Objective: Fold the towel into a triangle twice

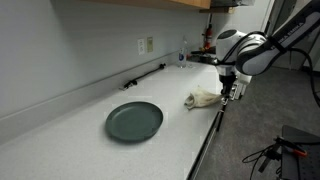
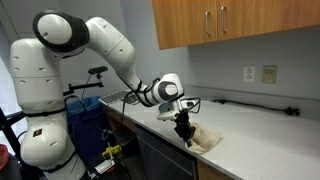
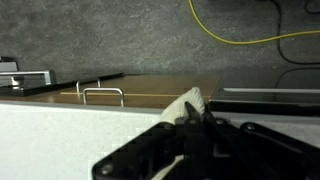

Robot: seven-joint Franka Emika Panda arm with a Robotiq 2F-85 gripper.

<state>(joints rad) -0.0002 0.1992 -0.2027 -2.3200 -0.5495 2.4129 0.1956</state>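
My gripper should bring the towel's corner (image 3: 191,99) back toward the green plate (image 1: 134,121) and lay it down, because my gripper is holding it past the counter's front edge.
The towel (image 1: 205,98) is a small cream-beige cloth, bunched and wrinkled, lying near the counter's front edge; it also shows in an exterior view (image 2: 204,138). My gripper (image 1: 228,90) is at the towel's edge nearest the counter rim, also seen in an exterior view (image 2: 184,129). In the wrist view the gripper (image 3: 193,118) has its fingers closed together on a corner of the towel (image 3: 186,101), which sticks up between them.
A dark green round plate (image 1: 134,121) lies on the white counter (image 1: 90,140) away from the towel. A dark cable (image 1: 145,76) runs along the back wall. The counter's front edge (image 1: 212,130) is right beside the gripper. Cabinet handles (image 3: 102,92) show below.
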